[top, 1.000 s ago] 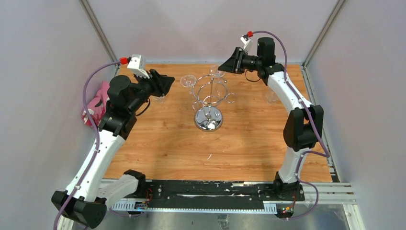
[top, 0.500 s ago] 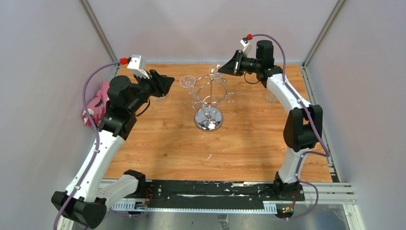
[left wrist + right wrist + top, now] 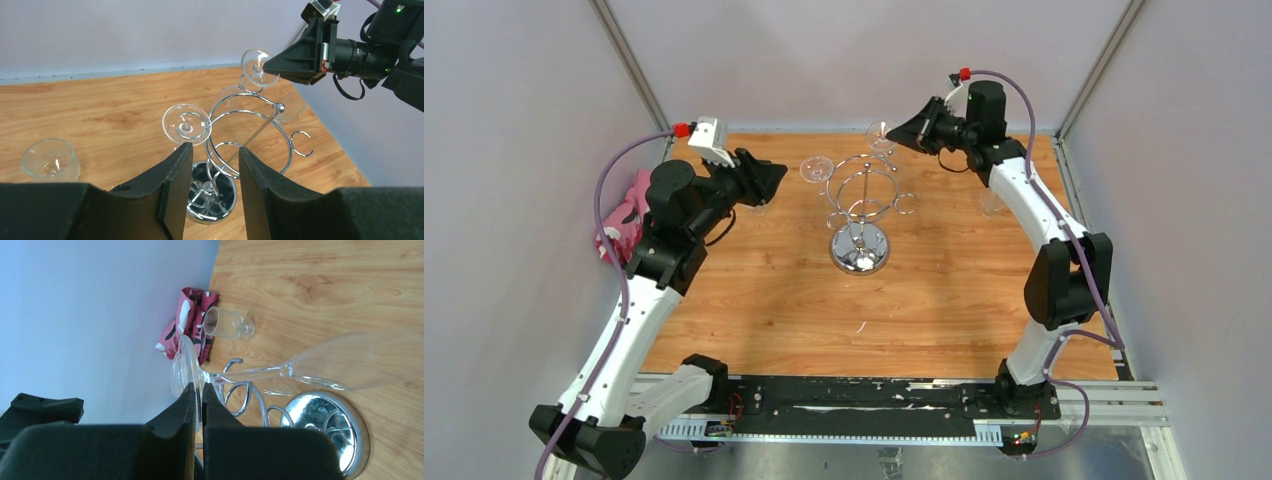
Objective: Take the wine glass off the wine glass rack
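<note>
My right gripper should pull the upside-down wine glass clear of the hook and offer its bowl (image 3: 356, 360) to my left gripper, because my right gripper is pinching the glass by its foot (image 3: 881, 135).
The chrome wine glass rack (image 3: 860, 215) stands at the table's middle back. My right gripper (image 3: 896, 134) is shut on the round foot of a clear wine glass (image 3: 881, 135) at the rack's far top. In the right wrist view the fingertips (image 3: 192, 392) pinch that foot, and the wine glass (image 3: 345, 362) stretches sideways above the rack's base (image 3: 325, 425). Its stem lies close by a curled hook; whether they touch I cannot tell. A second glass (image 3: 186, 124) hangs on the rack's left side. My left gripper (image 3: 215, 160) is open, left of the rack, holding nothing.
One glass (image 3: 50, 160) stands on the wood left of the rack, below my left gripper. Another glass (image 3: 992, 203) stands to the right, near my right arm. A pink patterned cloth (image 3: 624, 220) lies at the left edge. Walls close in at the back and sides.
My right gripper's jaws have shut on the glass foot. The right arm has risen and pulled back slightly, carrying the foot up. The left arm has stayed put.
</note>
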You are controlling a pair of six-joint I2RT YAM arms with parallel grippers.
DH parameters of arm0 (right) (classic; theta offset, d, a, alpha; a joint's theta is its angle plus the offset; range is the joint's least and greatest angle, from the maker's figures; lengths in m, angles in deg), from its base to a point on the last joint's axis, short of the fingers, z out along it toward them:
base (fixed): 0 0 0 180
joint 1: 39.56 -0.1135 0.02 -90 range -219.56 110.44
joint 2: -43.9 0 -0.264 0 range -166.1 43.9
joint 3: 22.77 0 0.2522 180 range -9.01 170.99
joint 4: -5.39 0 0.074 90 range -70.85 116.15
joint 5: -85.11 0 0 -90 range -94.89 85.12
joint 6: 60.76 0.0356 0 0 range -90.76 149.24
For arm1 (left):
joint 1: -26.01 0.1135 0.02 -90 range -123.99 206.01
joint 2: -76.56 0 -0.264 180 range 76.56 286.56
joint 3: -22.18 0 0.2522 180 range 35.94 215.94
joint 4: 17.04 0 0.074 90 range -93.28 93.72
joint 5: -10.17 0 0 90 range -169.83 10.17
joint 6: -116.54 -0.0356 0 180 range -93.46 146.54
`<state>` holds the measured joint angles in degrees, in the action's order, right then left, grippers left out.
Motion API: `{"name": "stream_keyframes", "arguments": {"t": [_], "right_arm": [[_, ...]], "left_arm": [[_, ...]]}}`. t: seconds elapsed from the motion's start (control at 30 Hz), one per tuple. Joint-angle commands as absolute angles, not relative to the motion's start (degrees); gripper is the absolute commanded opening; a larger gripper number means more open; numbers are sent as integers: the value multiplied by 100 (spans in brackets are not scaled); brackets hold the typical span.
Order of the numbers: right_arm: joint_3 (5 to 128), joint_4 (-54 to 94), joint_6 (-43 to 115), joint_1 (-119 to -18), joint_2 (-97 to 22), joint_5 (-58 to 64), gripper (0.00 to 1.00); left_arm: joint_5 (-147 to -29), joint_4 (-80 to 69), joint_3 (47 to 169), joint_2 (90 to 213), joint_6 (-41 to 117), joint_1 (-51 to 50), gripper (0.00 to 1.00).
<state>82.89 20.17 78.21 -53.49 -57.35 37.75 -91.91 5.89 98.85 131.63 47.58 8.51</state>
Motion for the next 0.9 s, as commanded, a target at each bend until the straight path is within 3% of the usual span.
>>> {"name": "stream_keyframes", "arguments": {"t": [0.0, 0.5, 0.67, 0.87], "right_arm": [[8608, 2376, 7980, -5354, -5492, 3195, 0], [9447, 2387, 7702, -4985, -6109, 3106, 0], [9288, 2788, 7084, -4608, -5338, 2895, 0], [8263, 2621, 6704, -4512, -3525, 3044, 0]], "left_arm": [[-9282, 605, 9945, 13050, 4722, 816, 44], [-9148, 616, 9775, 12844, 4639, 816, 45], [-9362, 174, 9535, 12867, 4809, 816, 49], [-10202, -705, 9524, 13338, 5153, 816, 52]]}}
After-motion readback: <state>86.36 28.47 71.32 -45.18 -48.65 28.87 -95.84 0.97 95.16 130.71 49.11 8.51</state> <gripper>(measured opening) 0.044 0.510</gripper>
